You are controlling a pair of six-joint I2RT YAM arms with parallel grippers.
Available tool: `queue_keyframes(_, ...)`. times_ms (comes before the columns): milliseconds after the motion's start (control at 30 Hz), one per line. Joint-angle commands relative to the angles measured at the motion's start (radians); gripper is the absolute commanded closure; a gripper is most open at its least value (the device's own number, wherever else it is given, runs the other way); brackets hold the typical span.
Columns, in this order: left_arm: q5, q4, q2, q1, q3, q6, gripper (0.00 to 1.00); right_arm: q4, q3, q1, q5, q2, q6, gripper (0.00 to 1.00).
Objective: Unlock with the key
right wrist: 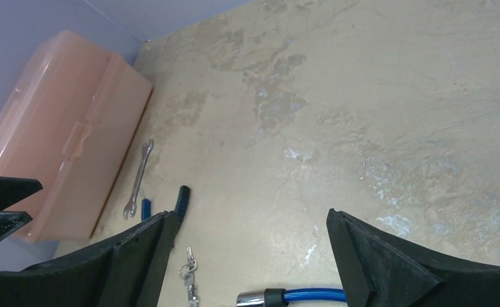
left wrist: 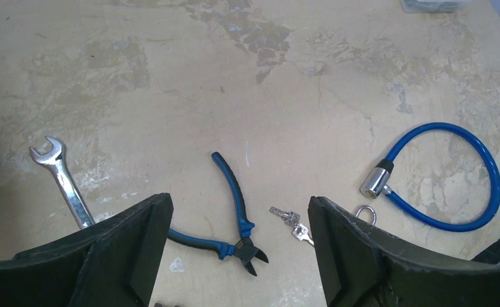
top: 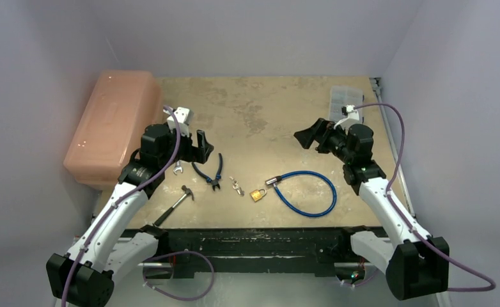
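Note:
My right gripper keeps going down to the key's head (top: 236, 185) and closes, because the silvery key (top: 233, 181) is clear of the pliers and my fingers face its narrow sides.
The small silvery key (top: 236, 186) lies flat on the table with a second key on its ring, just left of the brass padlock (top: 258, 194). The left wrist view has the key (left wrist: 291, 221) beside my right-hand finger, and only the padlock's steel shackle (left wrist: 365, 213) shows there. In the right wrist view the key (right wrist: 188, 268) sits low, near my left finger. My left gripper (top: 201, 146) hovers open above the pliers, left of the key, holding nothing. My right gripper (top: 306, 136) hangs open over the bare table, up and right of the padlock.
Blue-handled pliers (top: 214, 170), a silver wrench (top: 178, 168) and a small hammer (top: 176, 203) lie left of the key. A blue cable lock (top: 308, 192) loops right of the padlock. A salmon plastic toolbox (top: 111, 125) stands at the left edge, a clear organiser box (top: 344, 97) at the back right.

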Motion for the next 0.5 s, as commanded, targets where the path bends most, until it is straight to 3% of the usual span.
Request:
queue_keyframes(0,-0.057,0.011,-0.027,-0.006,0.009,0.008,0.18,-0.053,0.105,0.022,-0.006,0.029,0.025,0.01)
queue_keyframes(100,-0.083,0.006,-0.034,-0.006,0.011,0.009,0.2,-0.032,0.125,0.082,-0.047,0.056,0.021,0.01)
queue_keyframes(467,-0.223,-0.019,-0.052,-0.006,0.022,0.007,0.23,-0.246,0.321,0.429,0.217,0.168,-0.031,0.02)
